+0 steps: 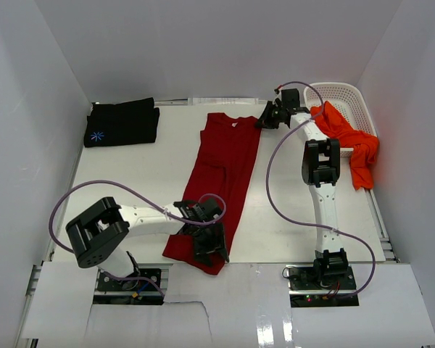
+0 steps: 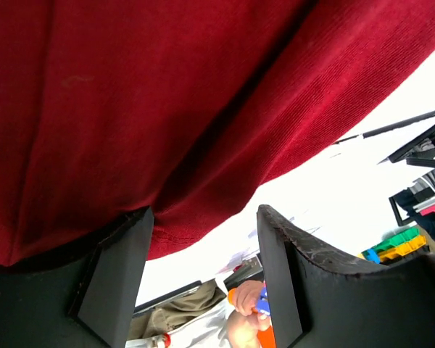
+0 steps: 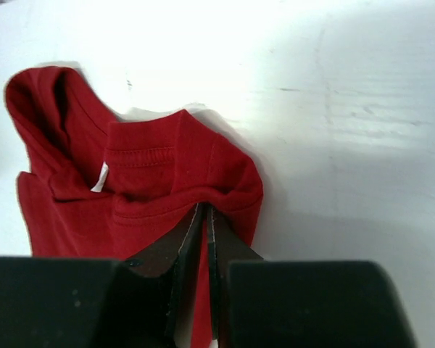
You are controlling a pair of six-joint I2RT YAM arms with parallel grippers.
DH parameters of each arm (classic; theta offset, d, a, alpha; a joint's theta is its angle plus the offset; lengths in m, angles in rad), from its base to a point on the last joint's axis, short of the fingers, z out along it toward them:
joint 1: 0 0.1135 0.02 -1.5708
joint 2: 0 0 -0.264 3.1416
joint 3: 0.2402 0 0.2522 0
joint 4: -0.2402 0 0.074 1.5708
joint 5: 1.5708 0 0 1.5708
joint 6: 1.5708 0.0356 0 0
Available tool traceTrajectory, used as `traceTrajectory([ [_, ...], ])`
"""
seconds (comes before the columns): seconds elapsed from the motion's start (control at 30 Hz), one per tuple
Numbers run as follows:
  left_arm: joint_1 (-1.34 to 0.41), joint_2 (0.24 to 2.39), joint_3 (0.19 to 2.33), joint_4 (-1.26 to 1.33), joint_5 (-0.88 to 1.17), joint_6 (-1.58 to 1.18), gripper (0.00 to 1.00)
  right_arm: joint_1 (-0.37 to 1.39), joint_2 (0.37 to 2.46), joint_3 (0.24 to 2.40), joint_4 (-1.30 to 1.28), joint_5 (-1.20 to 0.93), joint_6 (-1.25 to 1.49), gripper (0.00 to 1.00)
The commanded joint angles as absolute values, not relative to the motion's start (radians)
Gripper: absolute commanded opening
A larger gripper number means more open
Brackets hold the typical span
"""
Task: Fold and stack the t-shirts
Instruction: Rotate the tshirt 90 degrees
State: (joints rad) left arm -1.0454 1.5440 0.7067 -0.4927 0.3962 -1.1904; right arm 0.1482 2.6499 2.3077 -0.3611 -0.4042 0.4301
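Observation:
The dark red t-shirt lies at a slant with its hem (image 1: 213, 269) past the table's near edge, so first my left gripper should move to the t-shirt's other shoulder (image 1: 211, 125) to help make it straight.
The dark red t-shirt (image 1: 228, 163) lies stretched lengthwise down the middle of the table, folded narrow. My right gripper (image 1: 265, 120) is at its far right shoulder; in the right wrist view it (image 3: 206, 208) is shut on a pinch of the red cloth (image 3: 152, 170) beside the collar. My left gripper (image 1: 209, 246) is at the near hem; in the left wrist view it (image 2: 203, 217) is open, with the red hem (image 2: 167, 94) behind its left finger (image 2: 119, 268). The black t-shirt (image 1: 122, 123) lies folded at the far left. The orange-red t-shirt (image 1: 350, 141) hangs over the basket's edge.
A white slotted basket (image 1: 348, 94) stands at the far right corner. White walls enclose the table on the left, back and right. The right arm's purple cable (image 1: 275, 188) loops over the table beside the shirt.

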Motion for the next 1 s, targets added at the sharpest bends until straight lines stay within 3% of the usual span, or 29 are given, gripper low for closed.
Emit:
traceTrajectory([
  [0.0,-1.129,1.643,0.641,-0.655,0.413,-1.17,0.72,0.144,2.691,2.332,-0.247,-0.462,0.5,0.13],
  [0.37,-1.131,1.678,0.982,-0.652,0.521,-1.128,0.76,0.143,2.688,2.319,-0.051,-0.613,0.635,0.13],
  [0.57,-1.127,1.652,1.087,-0.571,0.637,-1.138,0.78,0.144,2.58,2.28,-0.012,-0.66,0.626,0.1],
  [0.7,-1.103,1.652,1.146,-0.595,0.652,-1.114,0.78,0.143,2.478,2.228,-0.017,-0.699,0.594,0.24],
  [0.8,-1.014,1.615,1.239,-0.74,0.588,-1.036,0.78,0.143,2.373,2.127,-0.089,-0.69,0.535,0.23],
  [0.97,-0.616,1.508,1.282,-0.824,0.564,-0.87,0.78,0.143,2.131,1.811,-0.107,-0.65,0.479,0.15],
])
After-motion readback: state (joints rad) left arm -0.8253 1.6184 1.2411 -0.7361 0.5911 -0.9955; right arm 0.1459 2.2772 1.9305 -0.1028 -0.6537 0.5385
